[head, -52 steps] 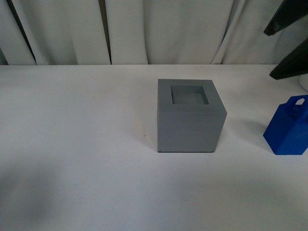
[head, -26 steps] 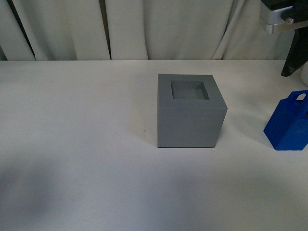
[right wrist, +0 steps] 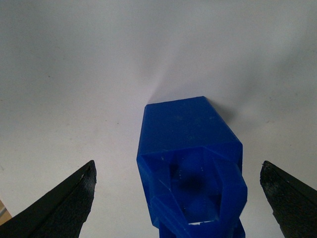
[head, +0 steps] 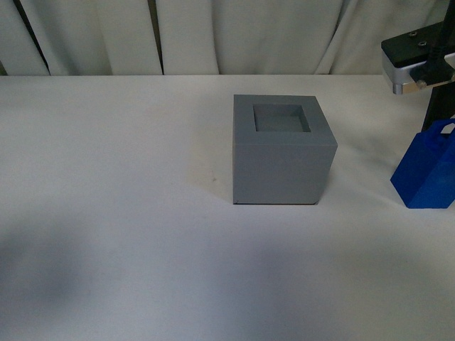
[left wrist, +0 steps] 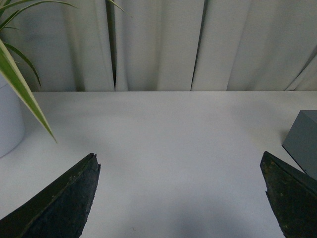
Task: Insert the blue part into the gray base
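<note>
My gripper will leave the blue part's upper body point(right wrist: 193, 166) above the gray base when I insert it, because its body is tall point(right wrist: 185, 124) below the loop handle.
The gray base point(head: 283, 153) stands mid-table with its square recess facing up and nothing in it. The blue part point(head: 426, 170) stands upright on the table to its right, cut off by the picture's edge. My right arm's wrist point(head: 416, 64) hangs directly over it. In the right wrist view the right gripper point(right wrist: 177, 164) is open, its dark fingers wide on either side of the blue part point(right wrist: 190, 148) without touching it; I look down on the loop handle. My left gripper point(left wrist: 179, 155) is open over bare table, with a corner of the gray base point(left wrist: 303, 144) off to one side.
White curtains point(head: 213, 35) hang behind the table's far edge. The left wrist view shows a white pot point(left wrist: 7, 119) with long green leaves point(left wrist: 20, 84) standing on the table beside the left gripper.
My right arm has come down from the upper right corner to just above the blue part. The gray base and blue part stay where they stood.
</note>
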Controlling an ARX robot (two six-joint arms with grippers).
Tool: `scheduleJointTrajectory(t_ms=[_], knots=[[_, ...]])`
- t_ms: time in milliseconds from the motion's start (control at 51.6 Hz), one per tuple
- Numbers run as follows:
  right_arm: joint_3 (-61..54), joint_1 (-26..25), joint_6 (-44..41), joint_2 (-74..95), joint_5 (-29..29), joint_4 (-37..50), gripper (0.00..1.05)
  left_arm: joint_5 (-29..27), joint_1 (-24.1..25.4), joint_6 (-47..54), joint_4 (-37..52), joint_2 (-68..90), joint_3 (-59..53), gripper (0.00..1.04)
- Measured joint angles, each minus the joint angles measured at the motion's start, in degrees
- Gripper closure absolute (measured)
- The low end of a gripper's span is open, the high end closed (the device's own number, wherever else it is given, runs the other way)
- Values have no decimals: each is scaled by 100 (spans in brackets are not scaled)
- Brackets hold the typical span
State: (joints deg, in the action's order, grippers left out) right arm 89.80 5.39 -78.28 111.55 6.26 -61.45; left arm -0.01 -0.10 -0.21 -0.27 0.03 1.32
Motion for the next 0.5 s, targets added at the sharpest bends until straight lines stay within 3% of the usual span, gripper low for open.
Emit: scheduleJointTrajectory(t_ms=[504], knots=[[-42, -2, -20, 173, -118, 286, 7, 0, 0, 0, 0, 0, 0, 6]])
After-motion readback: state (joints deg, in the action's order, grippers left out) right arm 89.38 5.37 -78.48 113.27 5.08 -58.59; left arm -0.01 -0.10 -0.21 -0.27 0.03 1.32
